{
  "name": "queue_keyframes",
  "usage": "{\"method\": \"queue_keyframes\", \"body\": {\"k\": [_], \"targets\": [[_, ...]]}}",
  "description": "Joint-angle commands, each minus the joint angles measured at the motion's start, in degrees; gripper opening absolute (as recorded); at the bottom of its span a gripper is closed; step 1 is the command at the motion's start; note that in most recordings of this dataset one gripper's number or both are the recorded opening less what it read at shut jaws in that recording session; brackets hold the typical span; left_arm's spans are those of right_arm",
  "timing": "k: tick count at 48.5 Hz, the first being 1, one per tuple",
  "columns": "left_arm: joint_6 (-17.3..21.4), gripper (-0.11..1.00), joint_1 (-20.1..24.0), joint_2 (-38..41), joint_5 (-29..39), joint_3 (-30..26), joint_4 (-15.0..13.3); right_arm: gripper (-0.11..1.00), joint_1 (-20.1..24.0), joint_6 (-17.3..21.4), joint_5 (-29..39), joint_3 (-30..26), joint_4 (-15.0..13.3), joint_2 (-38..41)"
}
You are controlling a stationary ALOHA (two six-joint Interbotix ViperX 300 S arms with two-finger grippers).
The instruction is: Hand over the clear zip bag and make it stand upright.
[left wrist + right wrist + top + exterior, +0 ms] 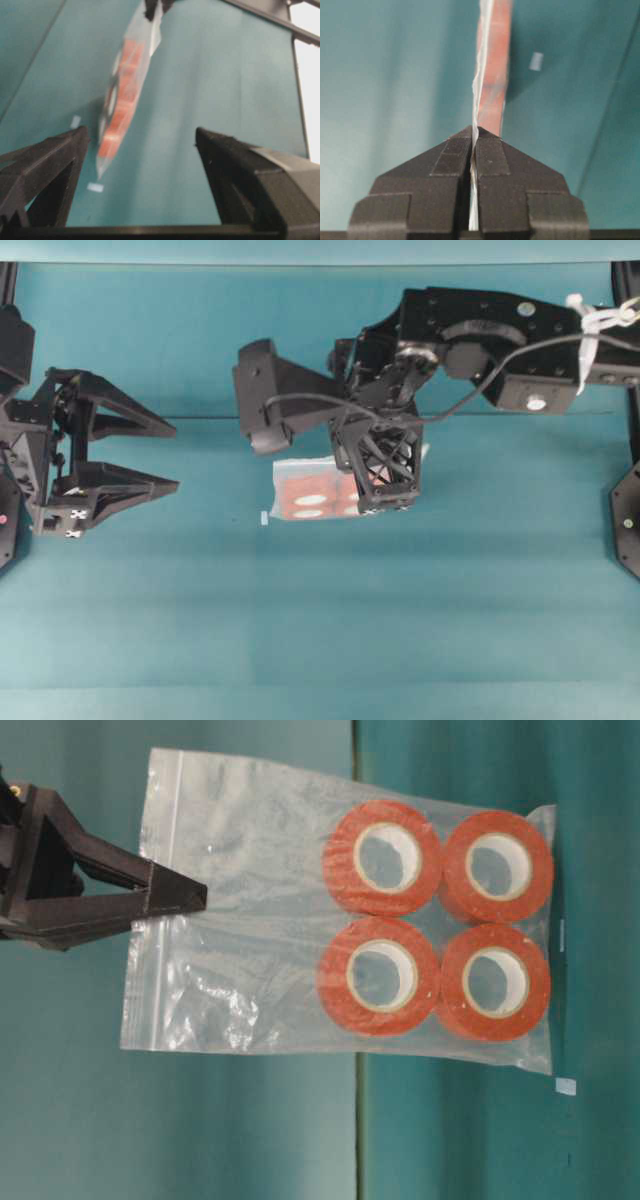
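Note:
The clear zip bag's zip half will lean over to the side when I hold it by the roll end, because the orange-red rolls (309,490) fill only the other half of the bag (322,470).
The clear zip bag (250,920) hangs from my right gripper (195,898), which is shut on the bag's zip end. Several orange-red rolls (380,855) with white cores sit at the opposite end. In the overhead view the right gripper (388,502) points down over the bag (305,490) at mid-table. The right wrist view shows the plastic pinched between the right gripper's (474,131) closed pads, the bag (492,60) edge-on beyond. My left gripper (176,453) stands open at the left, apart from the bag. In its wrist view the left gripper (141,131) is empty, the bag (122,100) ahead.
Teal cloth table (320,640) throughout. A small white scrap (264,518) lies just left of the bag; that scrap (95,187) lies on the table, well away from the left gripper. The right arm's wrist camera housing (265,400) juts left above the bag.

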Motion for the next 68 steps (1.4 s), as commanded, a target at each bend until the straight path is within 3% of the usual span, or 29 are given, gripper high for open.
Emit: {"method": "queue_keyframes", "body": {"k": [1, 35, 57, 68], "targets": [[0.00, 0.93, 0.09, -0.18, -0.26, -0.62, 0.09, 0.01, 0.62, -1.41, 0.00, -1.41, -1.05, -0.44], [0.35, 0.93, 0.35, 0.09, -0.35, 0.35, 0.09, 0.01, 1.32, 1.14, -1.67, -0.97, -1.32, 0.70], [0.53, 0.93, 0.18, 0.26, -0.53, 1.58, 0.18, 0.01, 1.41, 7.65, -1.76, -0.62, -1.32, 0.97], [2.90, 0.93, -1.93, 3.96, -9.40, 4.31, 0.35, 0.01, 1.41, 7.82, -3.25, -0.18, -1.32, 1.05]]}}
